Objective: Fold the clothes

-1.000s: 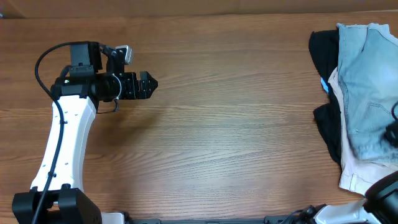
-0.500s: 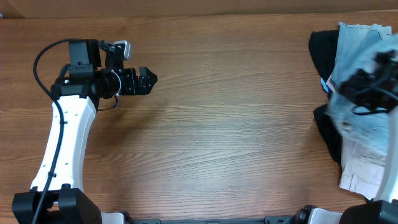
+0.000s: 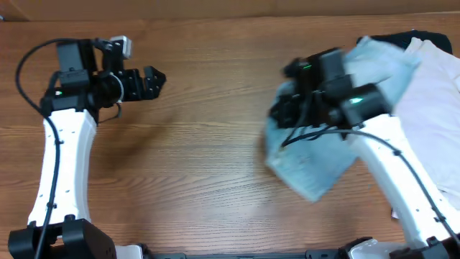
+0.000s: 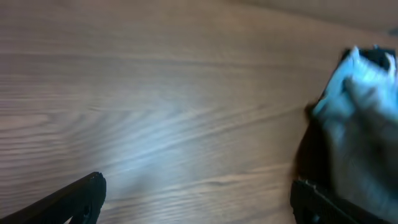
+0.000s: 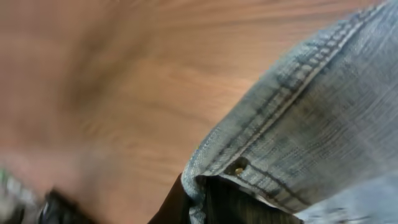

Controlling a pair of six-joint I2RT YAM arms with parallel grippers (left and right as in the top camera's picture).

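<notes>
The light-blue denim shorts are hanging bunched (image 3: 309,165) from my right gripper. Next, I put them down and move my left gripper over to straighten their far end (image 3: 384,61).
The light-blue denim shorts (image 3: 316,162) hang bunched from my right gripper (image 3: 287,108) over the middle right of the table, blurred by motion. The right wrist view shows a stitched denim edge with a rivet (image 5: 298,130) pinched at the jaws (image 5: 199,199). The shorts also show at the right edge of the left wrist view (image 4: 360,124). My left gripper (image 3: 154,79) is open and empty above bare wood at the far left; both its fingertips show in the left wrist view (image 4: 199,199).
Cream-beige trousers (image 3: 431,108) lie at the table's right edge, with a black garment (image 3: 410,34) showing behind them at the far right. The wooden table (image 3: 201,165) runs between the two arms.
My right arm swung in from the right edge, took hold of the shorts and carried them up and left towards the table's middle. My left arm shifted slightly left.
</notes>
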